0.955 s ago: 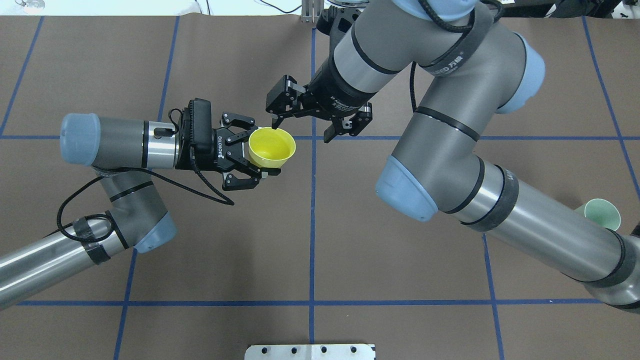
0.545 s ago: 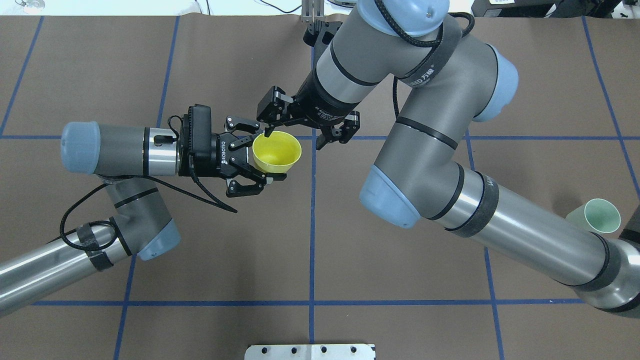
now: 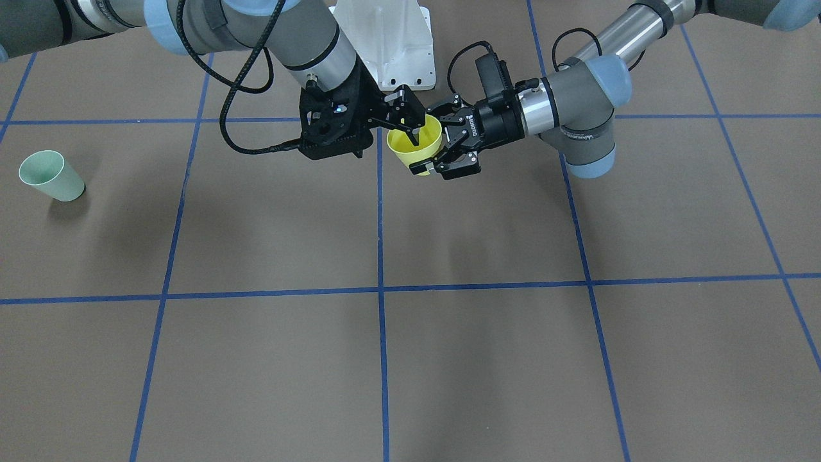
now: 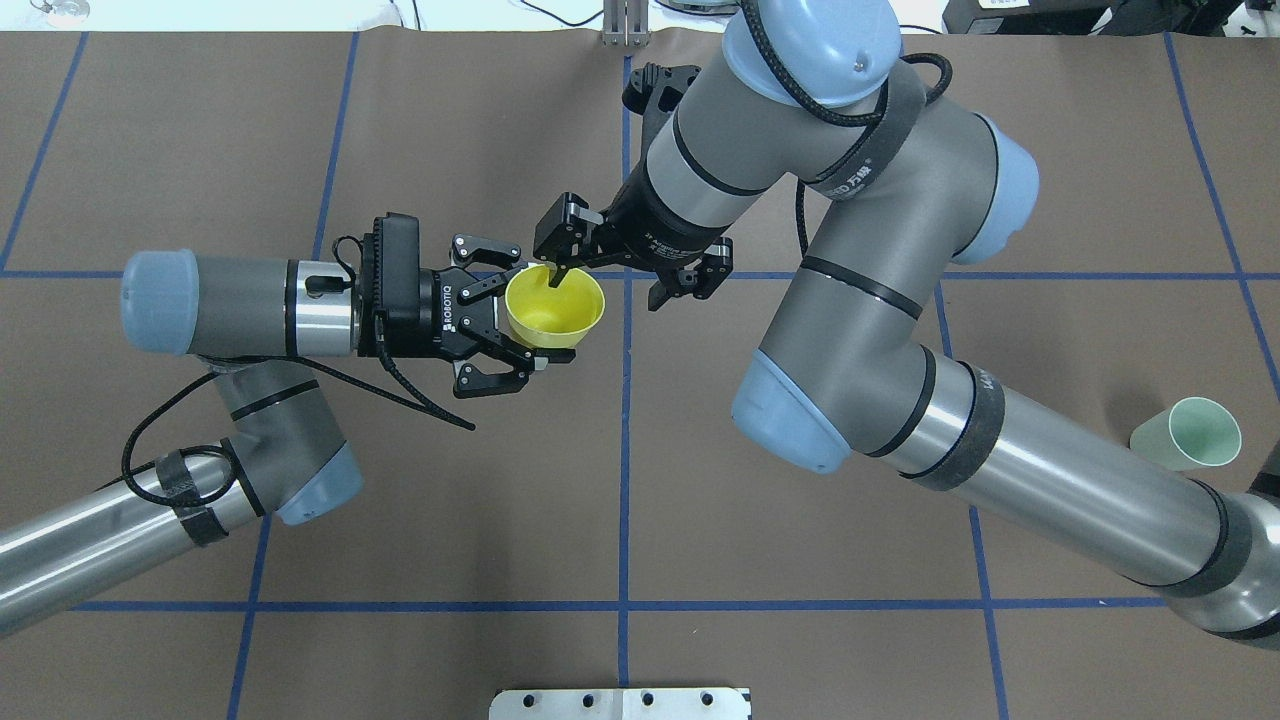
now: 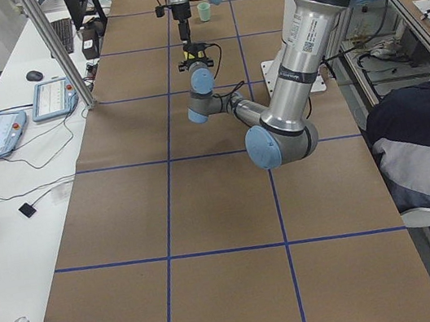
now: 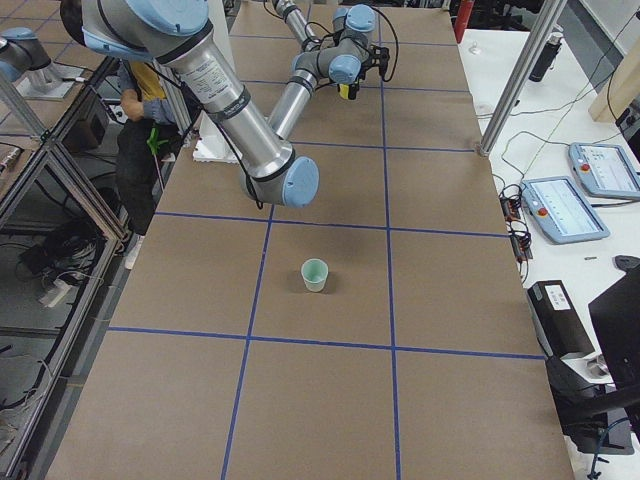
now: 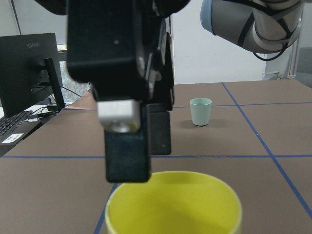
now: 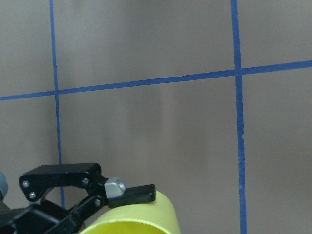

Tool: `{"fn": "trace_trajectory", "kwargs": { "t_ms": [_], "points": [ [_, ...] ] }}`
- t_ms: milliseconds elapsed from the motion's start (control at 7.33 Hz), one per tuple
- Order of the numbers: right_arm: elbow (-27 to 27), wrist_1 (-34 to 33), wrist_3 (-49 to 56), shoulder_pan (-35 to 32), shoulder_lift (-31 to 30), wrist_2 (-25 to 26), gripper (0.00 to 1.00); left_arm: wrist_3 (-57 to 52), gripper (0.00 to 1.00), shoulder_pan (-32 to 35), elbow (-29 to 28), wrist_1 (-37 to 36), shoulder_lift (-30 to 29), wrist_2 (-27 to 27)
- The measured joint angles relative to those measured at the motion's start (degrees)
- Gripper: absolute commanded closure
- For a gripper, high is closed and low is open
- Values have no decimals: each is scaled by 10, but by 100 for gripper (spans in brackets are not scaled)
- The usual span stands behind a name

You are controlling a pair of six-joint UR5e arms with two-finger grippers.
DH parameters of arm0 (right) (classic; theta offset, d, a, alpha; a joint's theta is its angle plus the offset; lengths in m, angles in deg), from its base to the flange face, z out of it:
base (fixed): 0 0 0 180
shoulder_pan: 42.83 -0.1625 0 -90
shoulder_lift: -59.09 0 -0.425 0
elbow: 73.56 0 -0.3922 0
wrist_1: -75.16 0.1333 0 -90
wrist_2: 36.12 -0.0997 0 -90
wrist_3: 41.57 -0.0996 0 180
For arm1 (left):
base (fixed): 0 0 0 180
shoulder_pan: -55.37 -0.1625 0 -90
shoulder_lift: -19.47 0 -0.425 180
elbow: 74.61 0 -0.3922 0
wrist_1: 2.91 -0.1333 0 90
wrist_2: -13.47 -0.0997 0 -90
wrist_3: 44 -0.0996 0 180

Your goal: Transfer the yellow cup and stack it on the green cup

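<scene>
My left gripper is holding the yellow cup far from the green cup, so next my right gripper grips the yellow cup's rim before my left gripper lets go.
My left gripper point(image 4: 540, 310) is shut on the yellow cup point(image 4: 553, 305) and holds it upright above the table near the centre line. The cup also shows in the front view point(image 3: 417, 144) and at the bottom of the left wrist view point(image 7: 173, 204). My right gripper point(image 4: 607, 285) is open above the cup's rim: one finger point(image 7: 127, 146) hovers just over the cup's mouth, the other stays outside. The green cup point(image 4: 1190, 435) stands upright and alone on the table at the far right, also seen in the front view point(image 3: 50, 175) and the exterior right view point(image 6: 315, 274).
The brown table mat carries a blue tape grid. A white base plate point(image 3: 391, 38) sits at the robot's side and a metal plate point(image 4: 620, 703) at the opposite edge. A seated person point(image 5: 428, 150) is beside the table. My right arm's long forearm point(image 4: 1050, 470) crosses above the table near the green cup.
My right gripper has moved in toward the yellow cup and lowered one finger to just above its rim. My left gripper shifted slightly right with the cup, then held still.
</scene>
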Motion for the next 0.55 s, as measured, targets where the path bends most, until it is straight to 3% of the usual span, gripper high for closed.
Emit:
{"fn": "trace_trajectory", "kwargs": {
  "t_ms": [273,409,545],
  "points": [
    [1,0,1,15,-3,18,1,0,100,0,0,0,0,0],
    [2,0,2,21,-5,26,10,0,100,0,0,0,0,0],
    [2,0,6,27,-7,35,46,0,100,0,0,0,0,0]
  ]
}}
